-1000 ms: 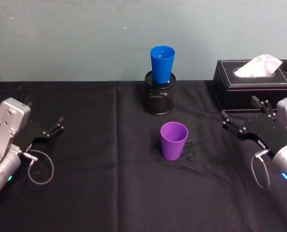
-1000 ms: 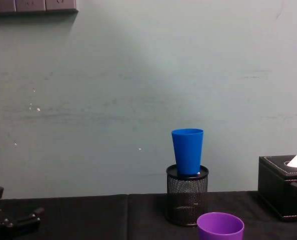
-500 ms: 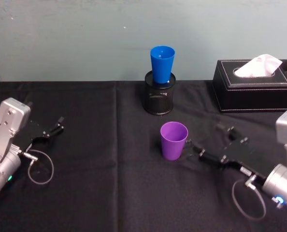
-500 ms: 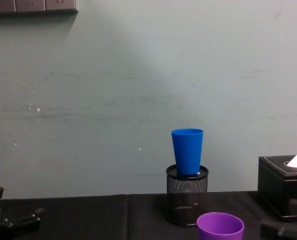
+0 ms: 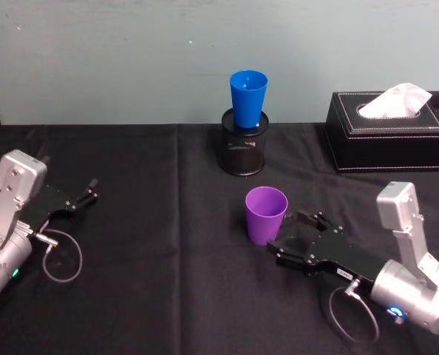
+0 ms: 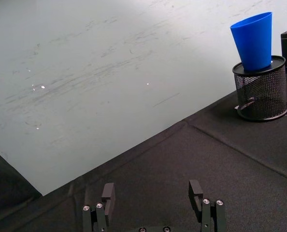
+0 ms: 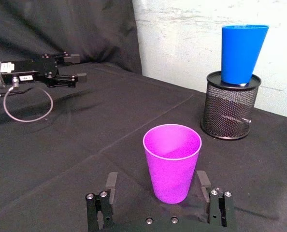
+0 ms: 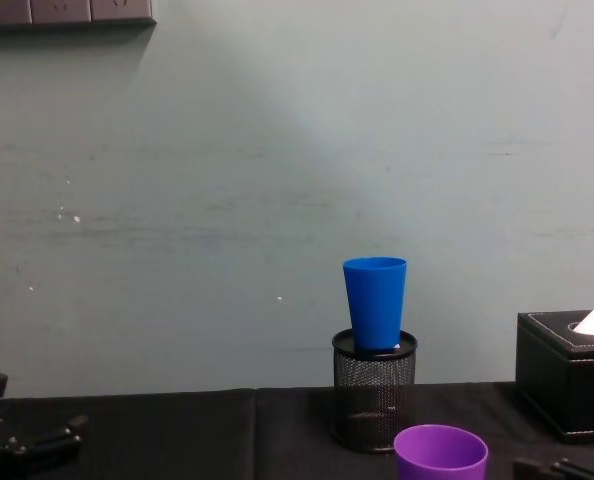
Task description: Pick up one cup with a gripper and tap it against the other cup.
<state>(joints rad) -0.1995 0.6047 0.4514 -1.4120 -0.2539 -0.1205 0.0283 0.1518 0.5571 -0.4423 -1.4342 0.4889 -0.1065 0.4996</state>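
The blue cup (image 8: pixel 375 303) has a white bit (image 8: pixel 397 346) showing under it, so I expect the cup to rock together with its pen holder and settle back when the robot taps it.
The purple cup (image 5: pixel 266 214) (image 7: pixel 172 162) (image 8: pixel 440 452) stands upright mid-table. My right gripper (image 5: pixel 292 233) (image 7: pixel 156 180) lies low on the cloth at the cup's right side. It is open, with one black finger (image 7: pixel 110 182) on each side of the cup's base and a gap left to the wall. The blue cup (image 5: pixel 248 97) (image 7: pixel 242 54) (image 8: pixel 375 302) (image 6: pixel 253 41) sits upright on top of an upturned black mesh pen holder (image 5: pixel 243 146) (image 7: pixel 229 112) farther back. My left gripper (image 5: pixel 86 194) (image 6: pixel 150 191) rests open at the table's left with nothing in it.
A black tissue box (image 5: pixel 389 140) (image 8: pixel 567 385) with a white tissue stands at the back right. A loose cable loop (image 5: pixel 60 259) lies by the left wrist. A pale wall runs behind the black-clothed table (image 5: pixel 168 296).
My right arm has swung down from beside the tissue box and in toward the purple cup, bringing its open jaws around the cup's base. The left arm and both cups have not moved.
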